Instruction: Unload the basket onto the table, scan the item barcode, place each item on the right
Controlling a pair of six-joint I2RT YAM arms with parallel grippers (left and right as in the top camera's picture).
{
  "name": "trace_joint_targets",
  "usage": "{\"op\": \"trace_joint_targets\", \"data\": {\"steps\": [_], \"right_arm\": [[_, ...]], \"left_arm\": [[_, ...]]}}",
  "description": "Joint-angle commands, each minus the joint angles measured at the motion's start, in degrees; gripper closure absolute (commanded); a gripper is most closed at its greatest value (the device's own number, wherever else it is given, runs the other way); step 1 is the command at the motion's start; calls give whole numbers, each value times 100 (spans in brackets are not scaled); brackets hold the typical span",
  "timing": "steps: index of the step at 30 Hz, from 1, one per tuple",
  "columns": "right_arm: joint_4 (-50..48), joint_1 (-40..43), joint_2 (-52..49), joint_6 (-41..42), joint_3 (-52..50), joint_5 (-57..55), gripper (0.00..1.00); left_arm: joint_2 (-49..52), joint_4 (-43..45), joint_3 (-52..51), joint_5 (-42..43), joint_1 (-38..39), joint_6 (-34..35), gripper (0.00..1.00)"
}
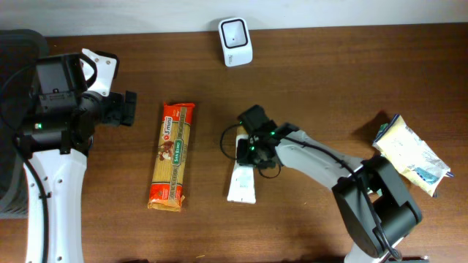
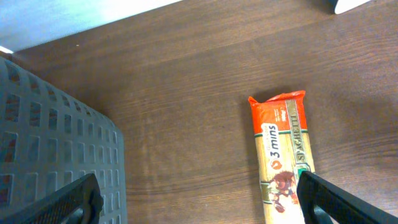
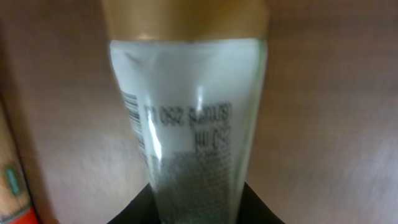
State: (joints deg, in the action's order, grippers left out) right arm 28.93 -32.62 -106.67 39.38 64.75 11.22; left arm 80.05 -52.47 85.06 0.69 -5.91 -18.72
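Observation:
The barcode (image 3: 131, 115) is along the side edge of the white tube. Next, my right gripper opens, rolls the tube's body (image 1: 242, 180) and grips it again before lifting it to scan.
A white tube (image 1: 241, 184) with a gold cap is held up off the wooden table in my right gripper, at the centre. My right gripper (image 1: 253, 143) sits over its upper end. In the right wrist view the tube (image 3: 186, 112) fills the frame, with a barcode (image 3: 132, 115) along its left side and the gold cap (image 3: 185, 18) at the top. The black fingers of my right gripper (image 3: 196, 202) press against both sides of the tube. The white scanner (image 1: 235, 33) stands at the back edge. My left gripper (image 1: 129, 108) hangs open far left, and the wrist view shows nothing between the fingers of that gripper (image 2: 198, 183).
An orange spaghetti packet (image 1: 172, 157) lies left of centre, seen also as the spaghetti packet (image 2: 283, 155) near my left gripper's right finger. A pale snack bag (image 1: 411, 155) lies at the far right. A grey slatted basket (image 2: 50, 143) stands at the left edge.

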Motion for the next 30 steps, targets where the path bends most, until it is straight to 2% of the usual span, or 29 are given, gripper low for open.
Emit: {"op": "trace_joint_targets", "data": {"steps": [1, 3, 4, 6, 10, 16, 24, 30], "right_arm": [[-387, 348, 11, -785, 9, -63, 66], [-518, 466, 11, -1169, 48, 118, 47], [-472, 546, 11, -1241, 101, 332, 42], [-205, 710, 11, -1235, 120, 804, 39], [872, 787, 11, -1196, 66, 1285, 39], [511, 409, -166, -734, -160, 1287, 38], [365, 433, -426, -612, -142, 1257, 39], [1318, 494, 304, -774, 275, 562, 38]], "left_arm": [[-35, 22, 33, 63, -15, -87, 1], [-35, 22, 33, 63, -15, -87, 1], [-35, 22, 33, 63, -15, -87, 1], [-35, 22, 33, 63, -15, -87, 1], [-35, 22, 33, 63, -15, -87, 1], [-35, 22, 33, 63, -15, -87, 1], [-35, 7, 33, 63, -15, -87, 1], [-35, 7, 33, 63, -15, -87, 1]]}}
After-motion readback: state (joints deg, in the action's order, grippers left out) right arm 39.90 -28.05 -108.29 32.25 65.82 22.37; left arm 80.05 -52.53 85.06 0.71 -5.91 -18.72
